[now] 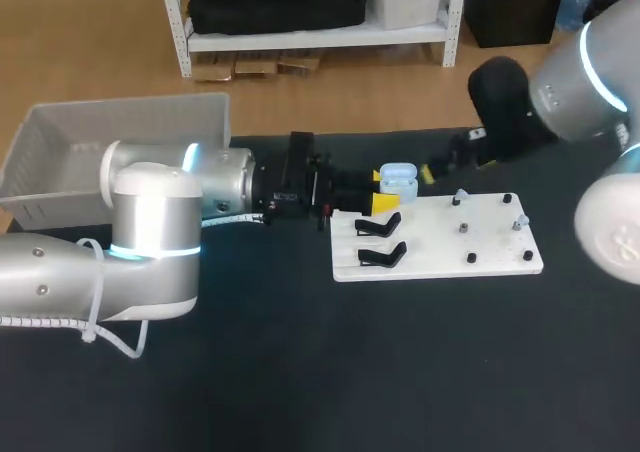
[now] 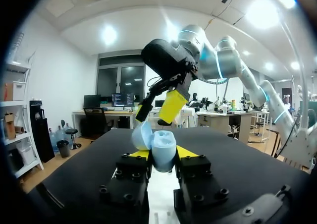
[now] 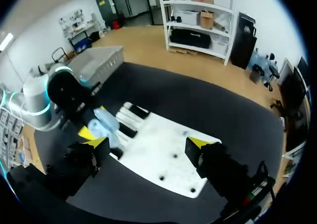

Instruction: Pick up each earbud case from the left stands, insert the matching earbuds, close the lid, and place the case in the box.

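Note:
My gripper will lift the small light blue earbud near the board's edge, which just sits on top of its short peg. The earbud will come free and leave the peg standing.
My left gripper is shut on a light-blue earbud case and holds it just above the far left corner of the white board. In the left wrist view the case sits between the yellow fingertips with its lid swung open. My right gripper hovers open, close beside the case on its right; in its own view the right gripper has the case ahead near one fingertip. Two small pale-blue earbuds rest on pegs on the board.
Two empty black stands occupy the board's left part, and several pegs its right part. The white box stands at the far left of the table, behind my left arm. My right gripper hangs just to the right of the case.

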### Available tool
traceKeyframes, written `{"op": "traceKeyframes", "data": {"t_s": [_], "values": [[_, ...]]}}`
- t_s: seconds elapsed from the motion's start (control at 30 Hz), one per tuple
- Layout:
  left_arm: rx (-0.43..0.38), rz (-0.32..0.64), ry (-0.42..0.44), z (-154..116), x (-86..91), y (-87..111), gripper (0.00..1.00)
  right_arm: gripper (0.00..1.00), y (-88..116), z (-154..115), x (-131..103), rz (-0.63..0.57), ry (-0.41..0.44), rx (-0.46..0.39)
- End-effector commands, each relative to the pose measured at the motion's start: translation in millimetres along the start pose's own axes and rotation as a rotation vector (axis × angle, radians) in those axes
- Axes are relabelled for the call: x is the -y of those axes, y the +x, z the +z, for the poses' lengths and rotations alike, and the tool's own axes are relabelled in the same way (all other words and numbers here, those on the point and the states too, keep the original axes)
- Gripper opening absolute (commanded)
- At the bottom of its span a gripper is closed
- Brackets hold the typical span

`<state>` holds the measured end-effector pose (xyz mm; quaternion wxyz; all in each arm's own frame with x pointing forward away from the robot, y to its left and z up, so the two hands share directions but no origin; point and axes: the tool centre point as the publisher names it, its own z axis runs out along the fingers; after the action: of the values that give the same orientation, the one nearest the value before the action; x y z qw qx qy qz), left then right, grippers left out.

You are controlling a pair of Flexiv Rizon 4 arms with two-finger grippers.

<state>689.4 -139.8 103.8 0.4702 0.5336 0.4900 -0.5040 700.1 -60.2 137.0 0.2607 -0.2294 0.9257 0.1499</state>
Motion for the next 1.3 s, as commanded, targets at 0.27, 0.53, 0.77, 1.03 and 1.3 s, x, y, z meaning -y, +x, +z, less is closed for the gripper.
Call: {"op": "traceKeyframes", "data": {"t_s": [0.27,0.53,0.77,1.03,1.3], "values": [[0.005,0.004,-0.002,0.3,0.0,1.7,0.0,1.0,52.8,-14.9,57.2,0.015,0.322,-0.25],[0.005,0.004,-0.002,0.3,0.0,1.7,0.0,1.0,80.0,0.3,78.8,-0.034,0.322,-0.387],[0.005,0.004,-0.002,0.3,0.0,1.7,0.0,0.99,85.7,13.2,83.8,-0.063,0.272,-0.437],[0.005,0.004,-0.002,0.3,0.0,1.7,0.0,0.65,91.8,26.4,96.3,-0.062,0.298,-0.465],[0.005,0.004,-0.002,0.3,0.0,1.7,0.0,0.61,96.1,37.3,104.2,-0.03,0.33,-0.448]]}}
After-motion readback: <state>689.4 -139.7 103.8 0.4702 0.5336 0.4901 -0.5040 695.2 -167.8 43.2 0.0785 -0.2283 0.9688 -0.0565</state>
